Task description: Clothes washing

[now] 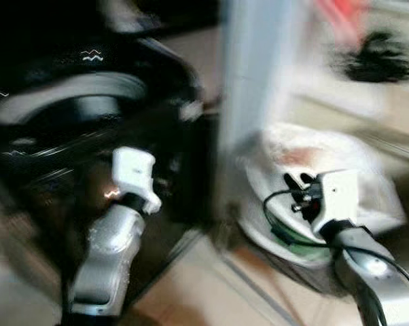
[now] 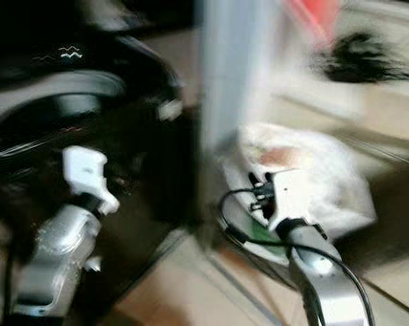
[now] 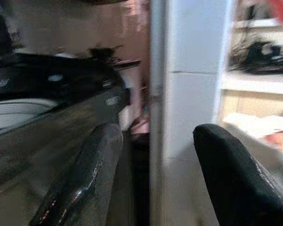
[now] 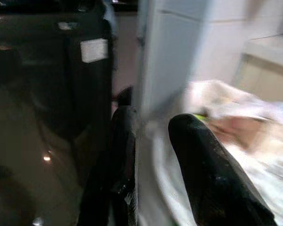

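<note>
The top piece (image 1: 301,155) will open out and hang long and limp when I lift it, because the white clothes are in a loose, soft heap (image 1: 361,166).
A black washing machine (image 1: 68,102) with a round pale-rimmed door stands on the left; the eye views are blurred. To its right, past a white pillar (image 1: 255,68), a pile of white clothes (image 1: 327,153) lies in a basket (image 1: 286,239) on the floor. My left gripper (image 3: 155,136) is raised in front of the washer, open, with nothing between its fingers (image 3: 92,165). Over the near edge of the clothes, my right gripper (image 4: 153,117) is also open and holds nothing.
The white pillar stands between washer and basket. Behind the basket are pale shelves with a dark tangled object (image 1: 378,58) and something red (image 1: 340,17). Beige floor (image 1: 198,292) lies in front of me.
</note>
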Motion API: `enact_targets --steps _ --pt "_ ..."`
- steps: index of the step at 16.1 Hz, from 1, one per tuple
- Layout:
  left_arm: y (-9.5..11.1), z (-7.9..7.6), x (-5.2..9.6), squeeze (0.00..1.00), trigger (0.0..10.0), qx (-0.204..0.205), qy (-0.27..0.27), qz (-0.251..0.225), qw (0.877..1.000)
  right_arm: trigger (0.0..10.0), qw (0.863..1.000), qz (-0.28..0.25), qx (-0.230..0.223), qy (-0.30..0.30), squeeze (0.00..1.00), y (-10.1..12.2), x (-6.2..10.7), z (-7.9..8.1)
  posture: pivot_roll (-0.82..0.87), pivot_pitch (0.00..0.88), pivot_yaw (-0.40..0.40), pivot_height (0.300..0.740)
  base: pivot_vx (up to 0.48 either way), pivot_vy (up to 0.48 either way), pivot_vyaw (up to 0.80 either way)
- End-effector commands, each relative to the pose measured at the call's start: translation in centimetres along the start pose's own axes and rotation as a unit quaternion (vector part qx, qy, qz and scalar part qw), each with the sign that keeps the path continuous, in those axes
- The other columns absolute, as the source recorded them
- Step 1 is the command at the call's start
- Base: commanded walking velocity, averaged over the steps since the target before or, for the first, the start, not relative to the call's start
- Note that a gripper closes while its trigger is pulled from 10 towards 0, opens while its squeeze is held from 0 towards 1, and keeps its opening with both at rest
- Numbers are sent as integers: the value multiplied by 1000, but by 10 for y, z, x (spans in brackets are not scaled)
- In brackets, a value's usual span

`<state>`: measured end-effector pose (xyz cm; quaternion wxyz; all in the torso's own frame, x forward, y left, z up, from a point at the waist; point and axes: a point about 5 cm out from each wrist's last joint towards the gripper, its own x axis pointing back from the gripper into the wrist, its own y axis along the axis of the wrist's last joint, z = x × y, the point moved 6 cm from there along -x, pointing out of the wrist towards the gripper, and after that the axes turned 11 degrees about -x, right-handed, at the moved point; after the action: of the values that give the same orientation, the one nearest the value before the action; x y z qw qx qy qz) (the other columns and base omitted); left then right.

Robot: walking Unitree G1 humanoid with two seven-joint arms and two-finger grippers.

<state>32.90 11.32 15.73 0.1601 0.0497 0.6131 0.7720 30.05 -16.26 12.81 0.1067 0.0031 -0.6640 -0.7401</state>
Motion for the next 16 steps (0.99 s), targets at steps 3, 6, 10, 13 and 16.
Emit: enact_targets --steps 3,6,10,13,16 --pt "0 4 0 0 10000 0 2 0 1000 10000 1000 -13 -8 0 0 7 -2 0 -51 0 -28 740 454 0 0" --pt "2 -2 -2 0 10000 9 -9 -7 1000 10000 1000 -19 -16 -3 0 10 -1 -2 -55 0 -27 740 454 0 0" --pt "3 -8 -1 0 10000 17 -17 -10 1000 10000 999 -21 -24 -1 0 11 -1 -3 -58 0 -31 740 451 0 -528" --pt "4 -13 1 0 10000 4 -27 -13 1000 10000 999 -23 -27 0 0 12 0 -2 -56 0 -36 740 0 0 0" --pt "5 -13 1 0 10000 4 -29 -15 999 10000 999 -23 -33 -1 0 12 0 -2 -55 0 -34 740 0 -480 0"
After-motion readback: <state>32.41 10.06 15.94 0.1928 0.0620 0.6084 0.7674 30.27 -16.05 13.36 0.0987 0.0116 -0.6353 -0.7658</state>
